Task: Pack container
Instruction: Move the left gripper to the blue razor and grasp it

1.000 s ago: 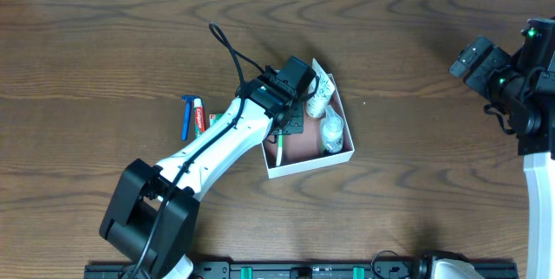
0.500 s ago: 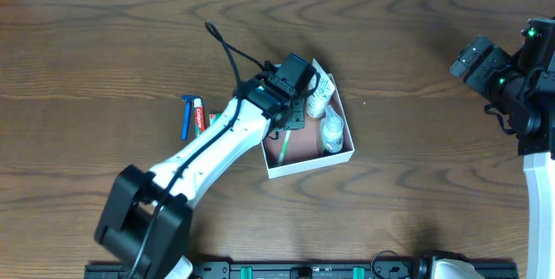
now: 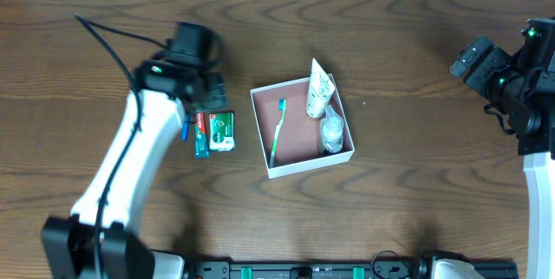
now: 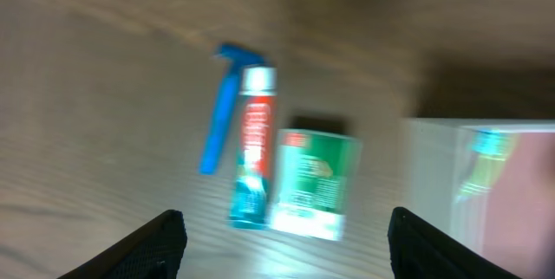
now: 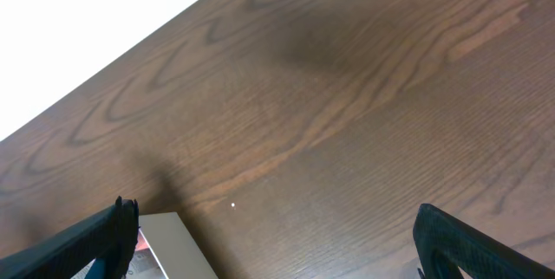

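The blue razor's handle (image 4: 219, 125) slants away clear of the toothpaste tube. My left gripper keeps going down toward the razor's handle (image 3: 185, 130) until its open fingers close around it.
The container (image 3: 312, 165), a shallow white box with a pink-brown inside, sits mid-table. In it lie a green toothbrush (image 3: 277, 132), a white tube (image 3: 318, 93) and a small clear bottle (image 3: 330, 132). My left gripper (image 3: 211, 95) hovers open and empty above a blue razor (image 3: 185, 127), a toothpaste tube (image 3: 201, 133) and a green and white packet (image 3: 222, 130). The blurred left wrist view shows the razor (image 4: 221, 110), toothpaste (image 4: 253, 145), packet (image 4: 314, 184) and container's edge (image 4: 429, 175) beyond my open left gripper (image 4: 282, 240). My right gripper (image 3: 475, 58) stands open far right.
The right wrist view shows bare wood between the wide-open right gripper (image 5: 277, 244) and a corner of the container (image 5: 173, 244) at the lower left. The table's far edge runs along the top of the overhead view.
My left gripper opened, left the toothbrush lying in the container, and swung left to above the razor, toothpaste and packet. The right arm has not moved.
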{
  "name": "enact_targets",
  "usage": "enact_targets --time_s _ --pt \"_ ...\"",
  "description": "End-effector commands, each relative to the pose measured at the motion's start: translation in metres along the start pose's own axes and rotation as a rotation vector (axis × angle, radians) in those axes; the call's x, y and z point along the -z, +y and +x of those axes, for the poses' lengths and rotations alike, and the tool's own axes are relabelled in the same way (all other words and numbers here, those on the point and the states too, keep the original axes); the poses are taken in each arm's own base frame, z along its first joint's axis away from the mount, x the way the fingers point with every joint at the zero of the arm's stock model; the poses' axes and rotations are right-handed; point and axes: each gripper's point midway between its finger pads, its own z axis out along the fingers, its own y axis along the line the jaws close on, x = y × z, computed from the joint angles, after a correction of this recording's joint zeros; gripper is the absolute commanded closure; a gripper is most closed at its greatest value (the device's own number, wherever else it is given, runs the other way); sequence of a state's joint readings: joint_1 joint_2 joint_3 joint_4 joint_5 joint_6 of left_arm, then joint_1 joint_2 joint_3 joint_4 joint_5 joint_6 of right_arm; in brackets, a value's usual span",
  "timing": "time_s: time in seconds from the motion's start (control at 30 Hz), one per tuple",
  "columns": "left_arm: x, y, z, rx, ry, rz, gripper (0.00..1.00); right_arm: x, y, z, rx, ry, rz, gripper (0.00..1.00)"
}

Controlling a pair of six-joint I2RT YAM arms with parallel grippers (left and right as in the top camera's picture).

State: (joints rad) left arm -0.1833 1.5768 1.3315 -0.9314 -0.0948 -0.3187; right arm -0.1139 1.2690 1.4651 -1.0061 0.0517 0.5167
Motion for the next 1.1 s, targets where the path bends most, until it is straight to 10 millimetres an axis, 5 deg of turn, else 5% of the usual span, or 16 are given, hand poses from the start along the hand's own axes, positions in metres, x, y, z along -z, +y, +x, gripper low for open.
enact_targets --time_s 0.0,0.23,0.57,0.7,0.8,1.07 --pt "-0.039 0.026 0.015 -0.057 0.146 -0.012 0.25 0.002 0.0 -0.004 -0.018 -0.01 -0.002 0.01" --pt "-0.095 0.062 0.014 -0.102 0.241 -0.04 0.26 0.002 0.0 -0.004 -0.018 -0.01 -0.002 0.01" --pt "-0.143 0.055 0.023 -0.207 0.309 0.004 0.33 0.002 0.0 -0.004 -0.018 -0.01 -0.002 0.01" --pt "-0.158 0.055 0.026 -0.207 0.32 0.003 0.43 0.002 0.0 -0.004 -0.018 -0.01 -0.002 0.01" --pt "-0.163 0.054 0.027 -0.207 0.324 0.003 0.59 0.002 0.0 -0.004 -0.018 -0.01 -0.002 0.01" --pt "-0.144 0.054 0.023 -0.128 0.323 -0.006 0.94 0.002 0.0 -0.004 -0.018 -0.01 -0.002 0.01"
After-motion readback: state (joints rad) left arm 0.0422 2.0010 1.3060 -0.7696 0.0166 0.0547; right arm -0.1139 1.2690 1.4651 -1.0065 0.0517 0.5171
